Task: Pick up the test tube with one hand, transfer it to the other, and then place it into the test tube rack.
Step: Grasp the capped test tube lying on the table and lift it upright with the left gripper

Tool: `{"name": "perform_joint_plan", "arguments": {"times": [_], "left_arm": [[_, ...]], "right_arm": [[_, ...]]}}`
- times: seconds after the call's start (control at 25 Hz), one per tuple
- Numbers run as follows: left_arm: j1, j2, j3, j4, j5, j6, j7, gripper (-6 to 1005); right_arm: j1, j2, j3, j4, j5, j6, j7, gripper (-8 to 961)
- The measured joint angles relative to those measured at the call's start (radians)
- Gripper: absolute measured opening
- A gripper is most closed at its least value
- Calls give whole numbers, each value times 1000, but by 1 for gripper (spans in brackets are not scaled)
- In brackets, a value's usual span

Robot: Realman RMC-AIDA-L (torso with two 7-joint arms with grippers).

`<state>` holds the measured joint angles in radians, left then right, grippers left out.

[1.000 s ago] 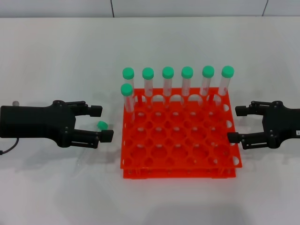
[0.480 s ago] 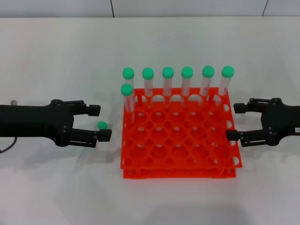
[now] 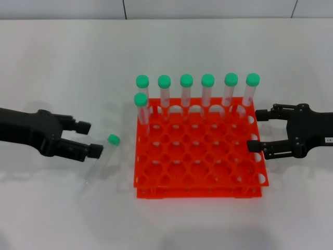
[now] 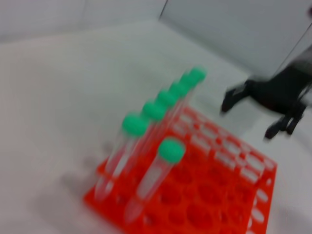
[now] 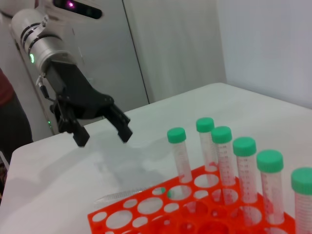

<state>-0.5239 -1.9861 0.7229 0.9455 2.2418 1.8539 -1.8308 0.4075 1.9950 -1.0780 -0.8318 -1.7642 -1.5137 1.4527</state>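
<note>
I should draw back while tilting my left gripper down toward the tube's clear end [image 3: 88, 186], because I see the test tube lying flat [image 3: 102, 160] and my left gripper points level at the rack.
The test tube [image 3: 99, 165] lies loose on the white table just left of the rack, its green cap [image 3: 113, 139] pointing toward the back. In the right wrist view the test tube [image 5: 119, 196] shows as a faint clear shape behind the rack's edge. My left gripper [image 3: 89, 138] is open and empty, a short way left of the cap and apart from it; it also shows as the left gripper [image 5: 103, 136] above the table. The orange test tube rack [image 3: 200, 179] stands in the middle. My right gripper [image 3: 258, 130] is open at the rack's right edge.
Several green-capped tubes [image 3: 186, 89] stand upright along the rack's back row, with one more [image 3: 141, 107] in the second row at the left. In the left wrist view the rack [image 4: 214, 195] fills the foreground. The table's back edge meets a wall.
My left gripper has drawn back to the left, away from the tube's cap, uncovering the whole tube. The tube has not moved. My right gripper has shifted slightly toward the rack.
</note>
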Motion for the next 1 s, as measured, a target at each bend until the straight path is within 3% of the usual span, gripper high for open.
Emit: {"name": "perform_joint_plan", "arguments": {"times": [0.28,0.52,1.0], "left_arm": [[-97,25,0,3,253,52,-124,886],[-146,43,-1,4,383,59,-176,886],[-193,3,69,-29,485,27,-180,885]], "right_arm": [[7,4,0,-8,0,1,0,859],[14,5,1,-8,2,6,0,859],[31,13,3,-8,3,10,-6,858]]}}
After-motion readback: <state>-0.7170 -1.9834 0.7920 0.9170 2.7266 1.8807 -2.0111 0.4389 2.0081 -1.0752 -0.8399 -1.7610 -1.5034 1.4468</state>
